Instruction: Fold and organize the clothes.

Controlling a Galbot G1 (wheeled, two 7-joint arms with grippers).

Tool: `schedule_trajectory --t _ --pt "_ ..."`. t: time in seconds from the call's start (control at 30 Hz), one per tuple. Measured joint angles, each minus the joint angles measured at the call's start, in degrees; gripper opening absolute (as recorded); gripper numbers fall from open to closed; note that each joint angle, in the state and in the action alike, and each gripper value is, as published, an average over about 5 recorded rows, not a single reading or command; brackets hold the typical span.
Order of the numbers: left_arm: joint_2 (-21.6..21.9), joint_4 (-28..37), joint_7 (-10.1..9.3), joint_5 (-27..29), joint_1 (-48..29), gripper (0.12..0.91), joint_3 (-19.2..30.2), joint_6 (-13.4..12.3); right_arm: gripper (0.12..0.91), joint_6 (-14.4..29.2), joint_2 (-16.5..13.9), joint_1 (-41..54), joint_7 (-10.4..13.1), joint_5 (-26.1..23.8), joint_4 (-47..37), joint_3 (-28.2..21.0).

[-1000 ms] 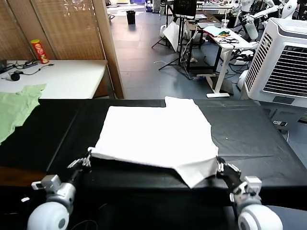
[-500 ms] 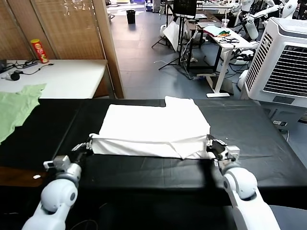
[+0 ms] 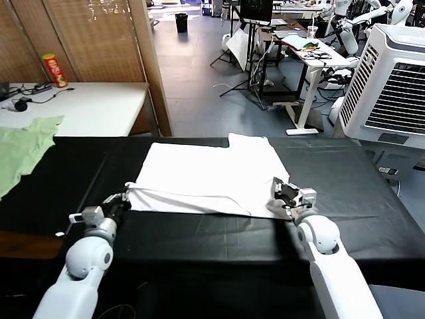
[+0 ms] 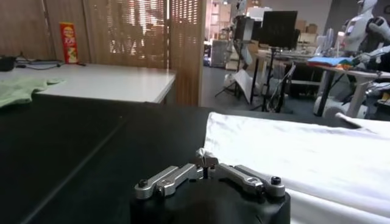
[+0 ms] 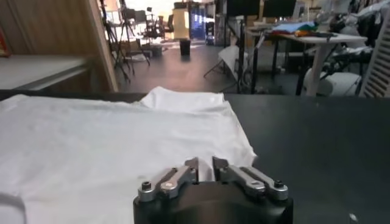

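Observation:
The T-shirt stretches to the table's far edge (image 3: 248, 137), so next my right gripper grabs its near corner (image 3: 276, 214) and draws the T-shirt closer with my left gripper before folding.
The clothes, a white T-shirt (image 3: 212, 169), lie spread on the black table (image 3: 199, 232), the near hem folded back over the body. My left gripper (image 3: 124, 197) sits low at the fold's left end. In the left wrist view its tips (image 4: 206, 161) stand close together, just at a corner of the white cloth (image 4: 292, 146). My right gripper (image 3: 279, 193) rests at the fold's right end. In the right wrist view it (image 5: 205, 163) stands open with a clear gap, and the shirt (image 5: 103, 134) lies flat under and beyond it.
A pale green garment (image 3: 23, 149) lies at the table's far left. Behind it, a white table (image 3: 93, 109) carries a red can (image 3: 54, 71) and cables. A wooden post (image 3: 151, 66) and a white air cooler (image 3: 392, 86) stand beyond the far edge.
Both grippers carried the near hem away from me and laid it over the shirt, making a fold. The right gripper has opened and let the cloth go.

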Motion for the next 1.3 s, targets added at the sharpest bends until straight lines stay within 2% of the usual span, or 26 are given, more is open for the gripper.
schedule_trajectory --t 0.1,0.17,0.2,0.27,0.4,0.5,0.6,0.7,0.8,0.87,0.97,1.2,1.23,1.3 --pt "0.3 -0.1 -0.49 0.1 0.5 0.571 -0.6 0.3 0.779 -0.1 -1.1 -3.9 0.0 -0.1 4.3 1.5" --pt "0.6 -0.3 -0.70 0.1 0.9 0.705 -1.0 0.5 0.793 -0.1 -1.4 -6.5 0.0 -0.1 6.8 2.4" --pt "0.8 -0.6 -0.72 0.0 1.2 0.740 -1.2 0.6 0.795 0.0 -1.5 -7.8 0.0 -0.2 7.9 2.8" --pt "1.1 -1.3 -0.52 -0.3 2.0 0.783 -1.5 0.9 0.797 0.1 -1.5 -10.1 0.0 -0.3 9.4 3.5" --pt "1.4 -2.9 0.54 -1.2 4.3 0.797 -1.9 1.3 0.795 0.2 -1.3 -13.2 -0.2 -0.4 10.6 4.0" --pt "1.3 -3.8 1.50 -2.6 6.2 0.798 -2.0 1.8 0.744 0.2 -1.0 -14.2 -0.3 -0.5 10.7 3.9" --pt "1.2 -4.0 2.28 -3.6 7.6 0.798 -2.2 2.2 0.655 0.2 -0.7 -14.6 -0.4 -0.8 10.6 3.7" --pt "1.2 -3.7 2.81 -4.0 8.5 0.798 -2.2 2.2 0.523 0.2 -0.5 -14.8 -0.4 -1.0 10.4 3.5" --pt "1.1 -3.2 3.26 -4.3 8.7 0.793 -2.2 2.2 0.360 0.1 -0.3 -14.9 -0.4 -1.2 10.2 3.2" --pt "1.1 -2.9 3.45 -4.3 8.7 0.753 -2.2 2.1 0.249 0.1 -0.1 -15.1 -0.4 -1.4 10.2 3.1" --pt "1.0 -2.6 3.58 -4.3 8.8 0.614 -2.2 1.9 0.150 0.1 0.1 -15.3 -0.2 -1.4 10.3 3.0" --pt "1.2 -3.1 3.70 -4.1 9.5 0.230 -2.1 1.7 0.123 -1.7 -0.5 -15.8 1.7 -0.7 12.1 3.6" --pt "1.3 -3.4 3.63 -3.8 9.7 0.184 -2.0 1.7 0.123 -2.2 -0.6 -15.9 2.1 -0.6 12.4 3.7" --pt "1.6 -3.9 3.25 -3.1 10.2 0.140 -2.0 1.8 0.123 -3.3 -1.0 -16.2 2.9 -0.2 13.0 3.9"
